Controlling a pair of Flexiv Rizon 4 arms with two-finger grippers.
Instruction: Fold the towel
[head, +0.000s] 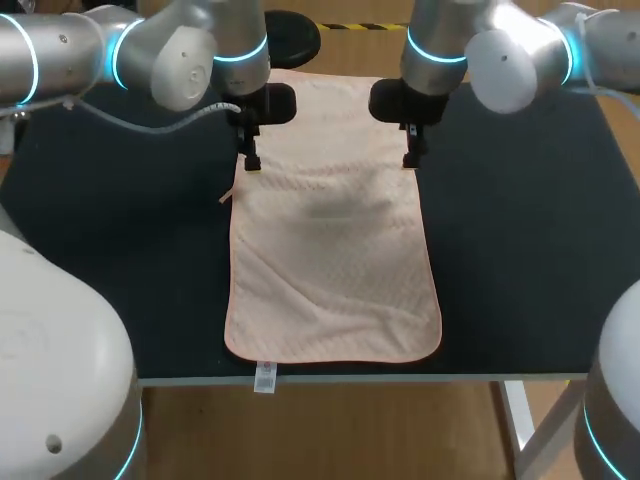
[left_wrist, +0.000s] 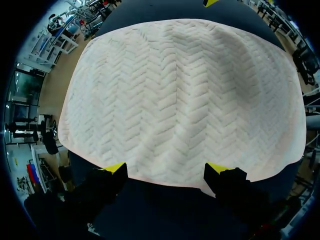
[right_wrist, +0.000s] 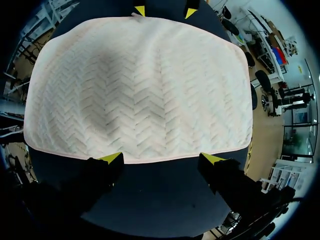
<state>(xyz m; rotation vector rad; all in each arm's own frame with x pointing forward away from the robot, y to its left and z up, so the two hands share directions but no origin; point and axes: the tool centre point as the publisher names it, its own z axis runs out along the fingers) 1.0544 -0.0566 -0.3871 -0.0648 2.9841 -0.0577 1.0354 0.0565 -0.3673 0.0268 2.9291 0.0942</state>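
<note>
I expect the spread towel (head: 335, 250) to double over and stay in a thick, rounded bundle when I fold it, because soft creases (head: 350, 308) run across it.
A pale pink towel (head: 330, 260) with a herringbone weave lies spread flat on the dark table, its long side running from far to near. My left gripper (head: 248, 160) stands open at the towel's left edge, towards the far end. My right gripper (head: 410, 160) stands open at the right edge opposite it. In the left wrist view the towel (left_wrist: 180, 100) stretches ahead of the gripper (left_wrist: 166, 170), whose yellow tips straddle the near hem. Likewise, in the right wrist view the hem of the towel (right_wrist: 140, 90) runs between the tips of the gripper (right_wrist: 162, 159).
The dark table (head: 520, 250) has bare surface on both sides of the towel. A white label (head: 265, 377) hangs over the table's front edge from the near hem. Large white arm housings (head: 50, 340) fill the near corners.
</note>
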